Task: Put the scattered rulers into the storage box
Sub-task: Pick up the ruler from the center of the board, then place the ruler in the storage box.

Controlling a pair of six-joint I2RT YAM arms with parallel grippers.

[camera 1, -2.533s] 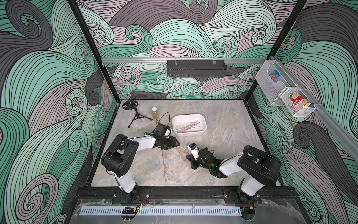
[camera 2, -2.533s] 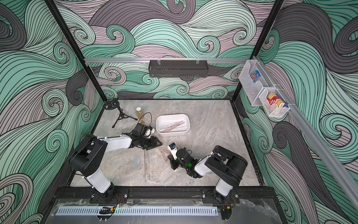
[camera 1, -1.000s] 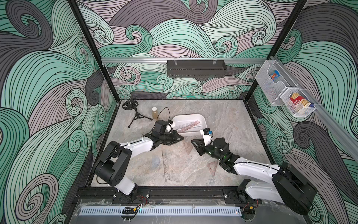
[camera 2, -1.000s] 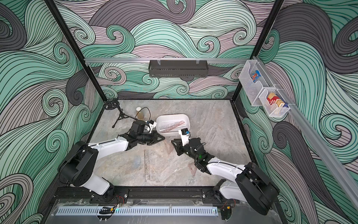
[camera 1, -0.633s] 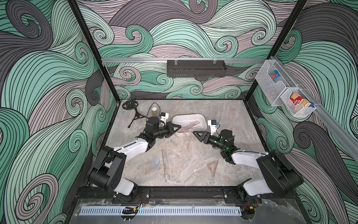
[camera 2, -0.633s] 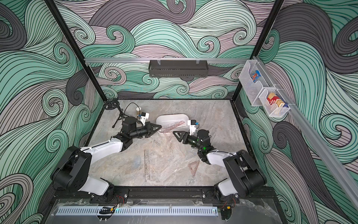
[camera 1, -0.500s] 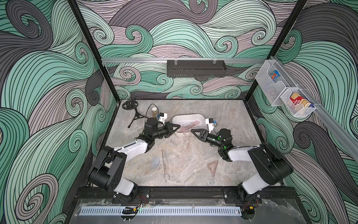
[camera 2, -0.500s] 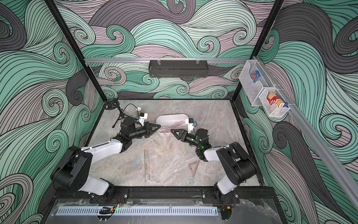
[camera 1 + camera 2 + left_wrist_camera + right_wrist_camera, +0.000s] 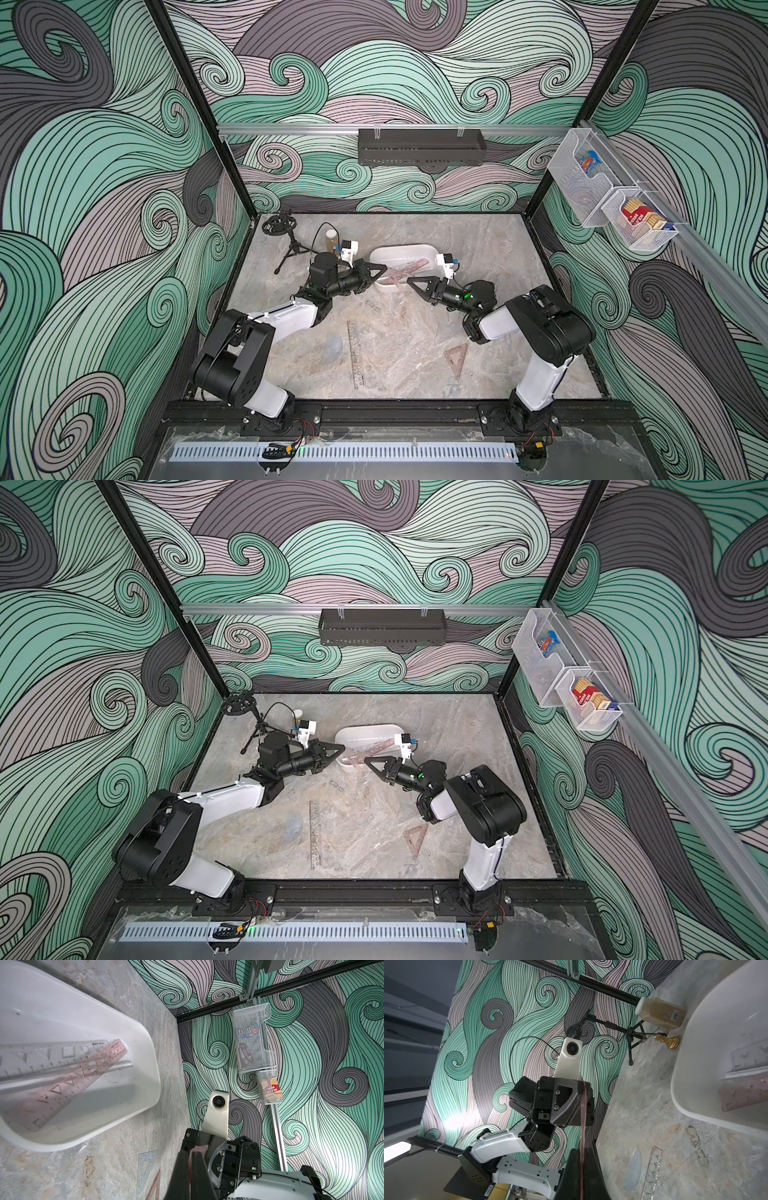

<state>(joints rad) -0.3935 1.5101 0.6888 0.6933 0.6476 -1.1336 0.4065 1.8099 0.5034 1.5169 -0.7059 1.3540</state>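
Next, I open my left gripper before my right gripper lowers the ruler in, because both my grippers are pinching the same pinkish ruler point(image 9: 582, 1120) in front of the storage box point(image 9: 404, 260).
The white storage box point(image 9: 428, 251) point(image 9: 388, 728) stands mid-table with a clear ruler point(image 9: 52, 1061) and a pinkish ruler point(image 9: 79, 1082) lying in it. Just in front of its near wall my left gripper point(image 9: 384, 270) point(image 9: 190, 1169) and right gripper point(image 9: 409, 280) point(image 9: 581, 1176) point tip to tip. Both are shut on one thin pinkish transparent ruler point(image 9: 583, 1122), seen edge-on, which spans from one pair of jaws to the other. A long clear ruler point(image 9: 356, 355) point(image 9: 316, 835) and a pinkish set square point(image 9: 455, 359) point(image 9: 414, 839) lie flat on the table nearer the front.
A clear set square point(image 9: 147, 1165) and a bluish curved template point(image 9: 634, 1167) lie on the table. A small tripod point(image 9: 291, 249), a brown bottle point(image 9: 660, 1014) and a gold chess piece point(image 9: 669, 1042) stand left of the box. Mesh baskets point(image 9: 611, 199) hang on the right wall.
Both arms swung up toward the box. The right gripper moved in to the left gripper's tip and closed on the pinkish ruler that the left gripper holds.
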